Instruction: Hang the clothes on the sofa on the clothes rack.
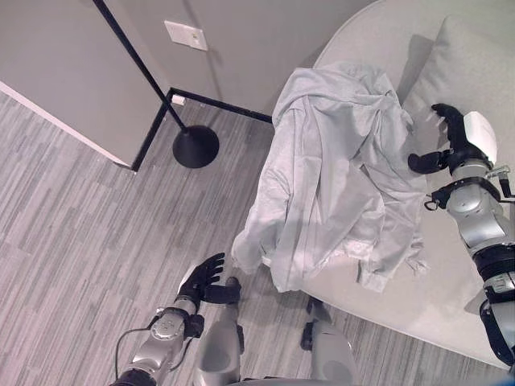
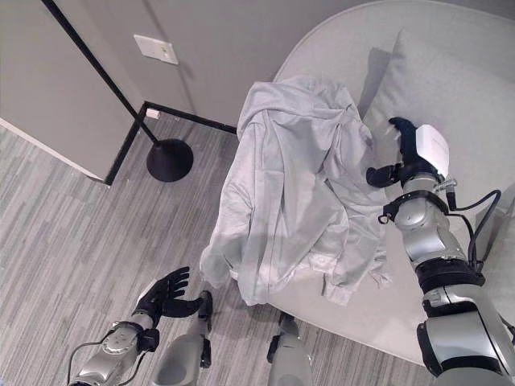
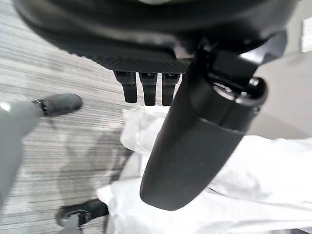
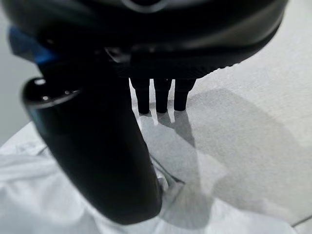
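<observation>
My gripper will lift the pale grey garment, which will fall open and hang limp, since loose folds and a hem drooping past the sofa's edge show.
A pale grey garment lies draped over the arm and seat of the light grey sofa, its hem hanging toward the floor. My right hand hovers open beside the garment's right edge, over the sofa seat near a cushion, fingers straight and holding nothing; in the right wrist view its fingers point at the bare sofa fabric by the garment. My left hand is open low over the floor, just left of the hanging hem. The clothes rack's black pole rises from a round base at the back left.
A grey wall with a white socket plate stands behind the rack. Striped grey flooring spreads between the rack base and the sofa. A grey cushion leans at the sofa's back right.
</observation>
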